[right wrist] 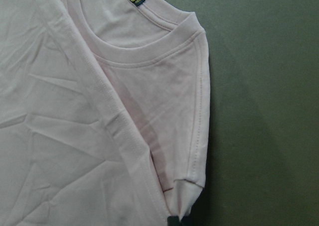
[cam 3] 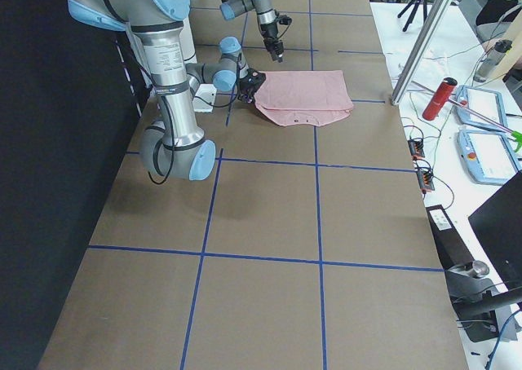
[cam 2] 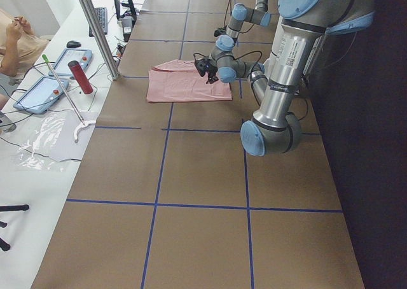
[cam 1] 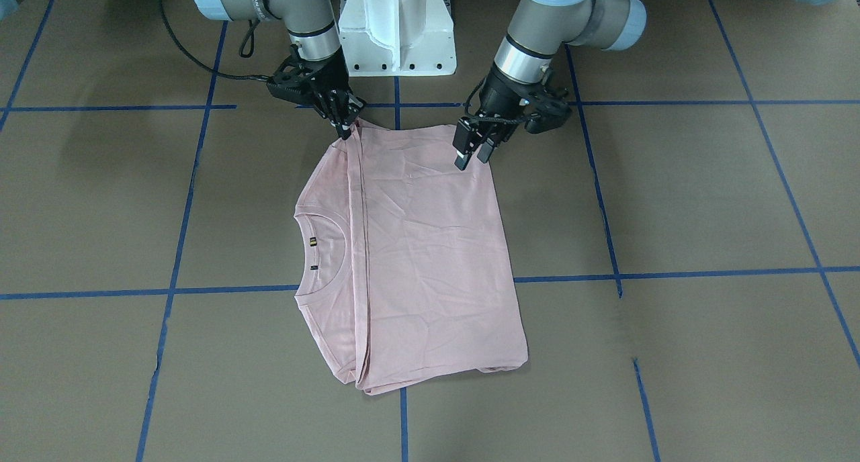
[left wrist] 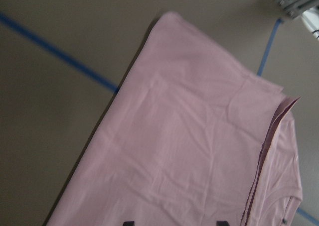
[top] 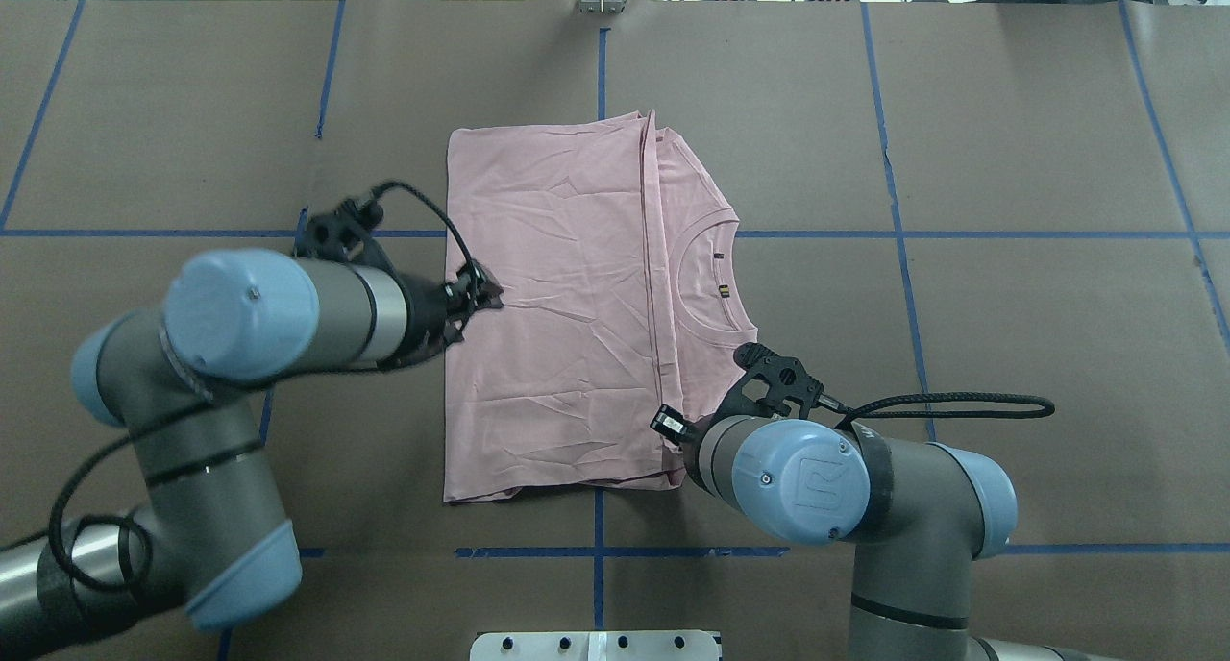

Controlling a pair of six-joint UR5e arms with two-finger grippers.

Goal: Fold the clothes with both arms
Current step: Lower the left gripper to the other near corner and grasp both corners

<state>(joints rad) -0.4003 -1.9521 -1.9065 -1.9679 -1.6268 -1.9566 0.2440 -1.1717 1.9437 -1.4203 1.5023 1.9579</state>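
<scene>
The pale pink T-shirt [cam 1: 435, 256] will double over and cover the collar when I fold it, because the collar [cam 1: 324, 252] is halfway along the T-shirt's shoulder end.
The pale pink T-shirt [cam 1: 430, 247] lies flat on the brown table, folded crosswise with the hem brought up toward the collar, its collar and small label [top: 721, 291] showing; the print is hidden. My left gripper [cam 1: 474, 156] hovers open just over the shirt's near edge at the folded end, away from the collar. Its two fingertips stand apart at the bottom of the left wrist view [left wrist: 175, 222], over the fabric [left wrist: 189, 156]. My right gripper [cam 1: 347, 127] is shut on the shirt's near corner by the hem at the shoulder end. In the right wrist view the shirt's bottom hem runs into the fingers.
The white pedestal base [cam 1: 396, 25] stands just behind the shirt. Blue tape lines [cam 1: 403, 291] grid the table. At the far edge are a metal post [cam 2: 95, 28], a red bottle [cam 2: 81, 77] and tablets [cam 2: 41, 91]. An operator sits at that side.
</scene>
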